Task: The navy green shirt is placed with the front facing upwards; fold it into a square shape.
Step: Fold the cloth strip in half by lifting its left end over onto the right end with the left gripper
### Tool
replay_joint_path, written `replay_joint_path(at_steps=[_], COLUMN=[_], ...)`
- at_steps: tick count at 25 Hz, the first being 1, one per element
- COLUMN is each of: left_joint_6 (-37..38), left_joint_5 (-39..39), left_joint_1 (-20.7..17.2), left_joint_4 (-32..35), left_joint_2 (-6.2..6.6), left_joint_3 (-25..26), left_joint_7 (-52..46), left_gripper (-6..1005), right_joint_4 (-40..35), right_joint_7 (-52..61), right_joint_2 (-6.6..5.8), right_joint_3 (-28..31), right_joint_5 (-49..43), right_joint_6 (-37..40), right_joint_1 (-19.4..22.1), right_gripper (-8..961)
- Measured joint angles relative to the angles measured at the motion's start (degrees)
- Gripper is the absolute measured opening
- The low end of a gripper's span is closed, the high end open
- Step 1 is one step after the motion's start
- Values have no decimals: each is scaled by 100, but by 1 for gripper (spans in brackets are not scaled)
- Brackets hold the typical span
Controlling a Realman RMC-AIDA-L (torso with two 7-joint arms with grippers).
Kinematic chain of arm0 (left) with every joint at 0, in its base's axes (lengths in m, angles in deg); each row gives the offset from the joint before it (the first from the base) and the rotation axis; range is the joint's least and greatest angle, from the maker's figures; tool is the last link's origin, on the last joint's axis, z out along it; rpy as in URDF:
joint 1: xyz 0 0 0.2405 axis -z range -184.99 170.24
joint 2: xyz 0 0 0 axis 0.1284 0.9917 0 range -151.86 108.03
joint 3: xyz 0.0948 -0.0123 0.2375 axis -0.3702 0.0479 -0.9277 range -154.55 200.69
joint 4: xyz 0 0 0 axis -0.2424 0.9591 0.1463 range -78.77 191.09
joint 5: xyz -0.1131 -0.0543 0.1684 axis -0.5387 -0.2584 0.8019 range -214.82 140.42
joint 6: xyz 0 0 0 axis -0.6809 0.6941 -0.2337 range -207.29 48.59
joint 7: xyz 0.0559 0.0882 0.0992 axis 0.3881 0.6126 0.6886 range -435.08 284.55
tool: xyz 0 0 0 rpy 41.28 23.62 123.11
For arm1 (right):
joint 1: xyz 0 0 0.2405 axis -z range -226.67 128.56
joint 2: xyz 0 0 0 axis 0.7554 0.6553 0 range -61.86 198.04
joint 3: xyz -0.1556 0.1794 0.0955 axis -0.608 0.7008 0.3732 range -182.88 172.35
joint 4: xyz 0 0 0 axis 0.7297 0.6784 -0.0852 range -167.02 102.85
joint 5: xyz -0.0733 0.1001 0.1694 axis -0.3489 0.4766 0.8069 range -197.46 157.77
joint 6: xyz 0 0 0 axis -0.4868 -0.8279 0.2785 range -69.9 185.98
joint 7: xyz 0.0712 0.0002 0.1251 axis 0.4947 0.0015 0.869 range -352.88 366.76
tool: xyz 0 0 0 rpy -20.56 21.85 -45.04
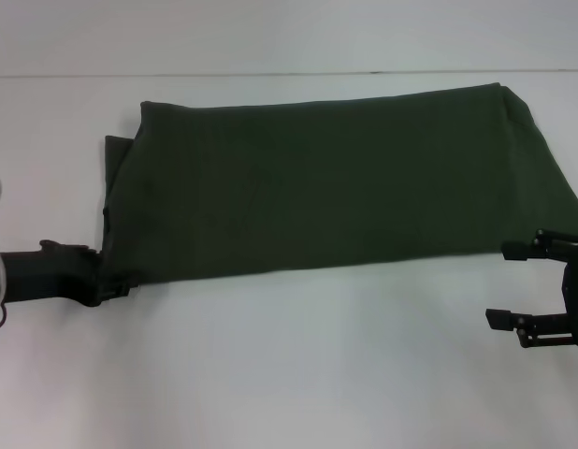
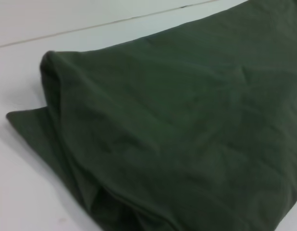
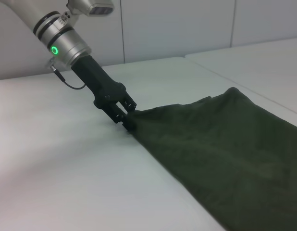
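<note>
The robot's left gripper is pinching only the shirt's near corner (image 1: pixel 121 279), so I expect the navy green shirt (image 1: pixel 312 187) to twist, sag and fold over crooked when the robot carries it across.
The navy green shirt (image 1: pixel 336 178) lies on the white table as a long folded band running left to right, plain side up, with no lettering showing. At its near left corner my left gripper (image 1: pixel 109 281) is shut on the cloth; the right wrist view shows that gripper (image 3: pixel 129 119) pinching the corner of the shirt (image 3: pixel 225 144). In the left wrist view the shirt (image 2: pixel 187 134) fills the picture with bunched folds. My right gripper (image 1: pixel 502 285) stands open just off the shirt's near right corner, nothing between its fingers.
The white table (image 1: pixel 289 374) stretches bare in front of the shirt. A seam line (image 1: pixel 270 75) runs across behind it. A second white surface (image 3: pixel 264 57) adjoins farther off, with a pale wall behind.
</note>
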Motion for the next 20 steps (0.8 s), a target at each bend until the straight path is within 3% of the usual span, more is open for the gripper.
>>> replay_joint_path(at_steps=[10,20], left_joint_6=[85,181], left_joint_5=[25,18], left_joint_1=[69,150], left_joint_4=[-2,40], left_joint_2=[7,31], left_joint_3=[-175,-172], left_joint_7=[-18,-116], left_gripper=[272,42], right_joint_4=[6,78], right_joint_7=[-3,-10], right_joint_2=[-3,-6], right_joint_3=[0,56], right_joint_5=[0,4], right_joint_6=[-83,-130], right_joint_1=[-9,-16], right_gripper=[880,822])
